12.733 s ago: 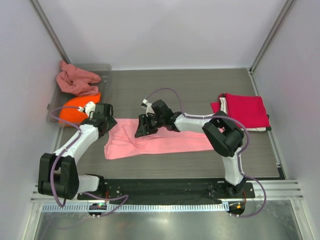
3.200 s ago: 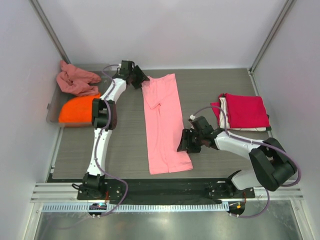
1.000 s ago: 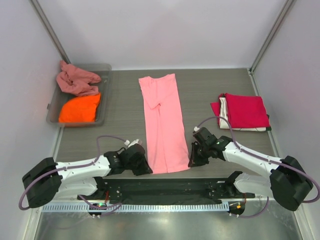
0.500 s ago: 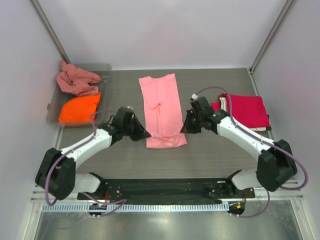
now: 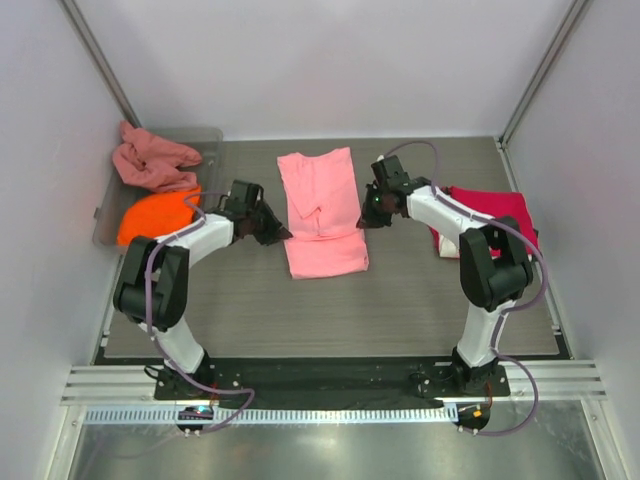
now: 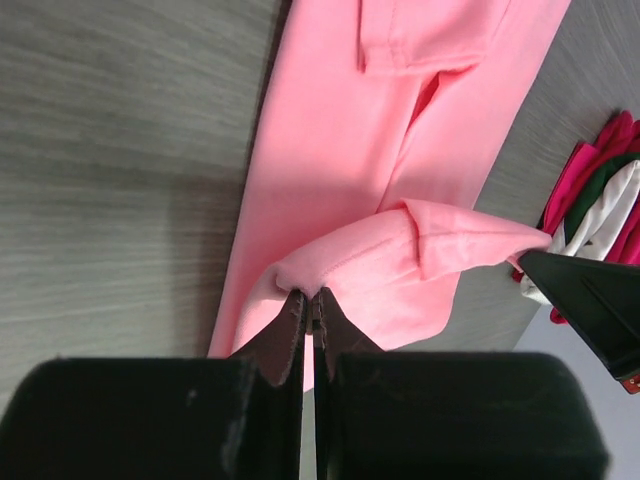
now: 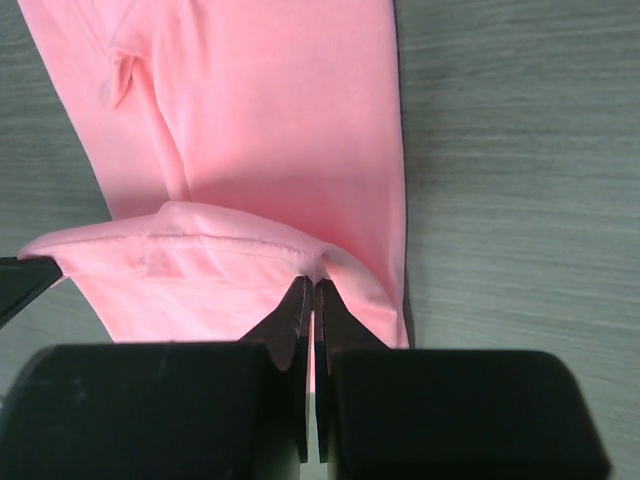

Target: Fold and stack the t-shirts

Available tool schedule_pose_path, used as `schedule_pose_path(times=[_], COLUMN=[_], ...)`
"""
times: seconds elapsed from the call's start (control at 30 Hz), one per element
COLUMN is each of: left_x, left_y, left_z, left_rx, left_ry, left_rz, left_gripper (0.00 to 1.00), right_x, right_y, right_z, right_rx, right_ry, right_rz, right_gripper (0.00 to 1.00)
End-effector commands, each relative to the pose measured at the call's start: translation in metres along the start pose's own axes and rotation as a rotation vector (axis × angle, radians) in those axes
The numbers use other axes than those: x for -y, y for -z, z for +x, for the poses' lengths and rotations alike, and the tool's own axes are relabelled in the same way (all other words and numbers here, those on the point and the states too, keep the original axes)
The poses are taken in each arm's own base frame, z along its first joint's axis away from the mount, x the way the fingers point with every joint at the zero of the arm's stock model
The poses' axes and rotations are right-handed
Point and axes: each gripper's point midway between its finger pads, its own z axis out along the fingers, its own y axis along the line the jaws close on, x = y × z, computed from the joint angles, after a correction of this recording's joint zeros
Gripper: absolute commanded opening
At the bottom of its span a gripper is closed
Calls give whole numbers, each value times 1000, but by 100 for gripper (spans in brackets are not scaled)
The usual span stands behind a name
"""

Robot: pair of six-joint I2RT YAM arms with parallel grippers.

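My right gripper should keep laying the raised hem (image 5: 328, 237) over the flat cloth (image 5: 341, 207) beyond until the hem settles, because the hem reaches across the light pink t-shirt from edge to edge.
The light pink t-shirt (image 5: 322, 215) lies as a long strip in the middle of the table, its near end doubled back over itself. My left gripper (image 5: 275, 232) is shut on the left corner of that raised hem (image 6: 345, 255). On the right corner of the same hem (image 7: 240, 245), my right gripper (image 5: 368, 218) is shut too. The rest of the pink cloth (image 7: 270, 120) lies flat beyond the fingertips. A folded stack with a crimson red shirt (image 5: 495, 222) on top sits at the right, white and dark edges (image 6: 610, 200) showing. An orange shirt (image 5: 150, 215) and a dusty rose one (image 5: 150, 160) lie in the tray.
The grey plastic tray (image 5: 208, 140) stands at the far left by the wall. Slanted frame posts rise at both back corners. The black base rail (image 5: 330, 378) runs along the near edge.
Both grippers have carried the pink shirt's near hem away from the bases, toward the far end, so the strip now lies shorter and doubled over.
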Motion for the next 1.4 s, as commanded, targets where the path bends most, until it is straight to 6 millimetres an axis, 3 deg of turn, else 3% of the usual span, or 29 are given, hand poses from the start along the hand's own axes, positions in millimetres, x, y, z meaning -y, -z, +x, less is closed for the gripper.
schedule_pose_path(times=[0.0, 0.2, 0.4, 0.5, 0.53, 0.57, 0.6, 0.63, 0.67, 0.7, 0.73, 0.8, 0.87, 0.93, 0.97, 1.07, 1.2, 1.37], left_x=[25, 36, 42, 42, 42, 44, 44, 36, 35, 41, 28, 26, 4, 2, -13, -23, -26, -27], left_y=[-5, -12, -24, -28, -28, -23, -20, -18, -13, -1, 0, 14, 17, 25, 22, 23, 21, 14], left_z=[-21, -36, -48, -56, -58, -61, -62, -61, -59, -60, -52, -43, -21, -4, 11, 42, 68, 74], left_rx=[38, 59, 57, 59, 67, 89, 103, 121, 126, 145, 132, 136, 106, 91, 60, 8, -22, -39], left_ry=[-38, -49, -42, -47, -54, -64, -74, -76, -83, -96, -97, -106, -101, -113, -106, -113, -121, -124], left_rz=[74, 90, 94, 101, 105, 109, 107, 86, 84, 102, 77, 88, 54, 66, 37, 28, 40, 34], left_gripper=[0, 0, 0, 7, 22, 34, 47, 65, 71, 75, 82, 83, 82, 78, 76, 67, 56, 53], right_x=[-14, -14, -13, -12, -13, -16, -16, -22, -24, -17, -16, -7, 2, 4, 14, 26, 23, 22], right_y=[7, 4, -8, -17, -19, -18, -18, -8, -3, -2, 3, 19, 31, 35, 34, 28, 21, 8], right_z=[-38, -58, -65, -75, -76, -81, -81, -86, -86, -74, -73, -57, -34, -16, 2, 36, 55, 62], right_rx=[85, 115, 109, 114, 115, 126, 130, 158, 169, 157, 171, 172, 162, 138, 107, 29, -11, -46], right_ry=[18, 2, -10, -20, -19, -16, -15, -9, -5, -5, -3, 3, 5, 12, 10, 4, -8, -9], right_rz=[-36, -37, -34, -30, -33, -40, -43, -62, -76, -68, -76, -67, -76, -110, -97, -113, -180, -204], right_gripper=[1, 1, 1, 2, 9, 40, 56, 65, 75, 77, 77, 77, 70, 66, 62, 53, 49, 53])
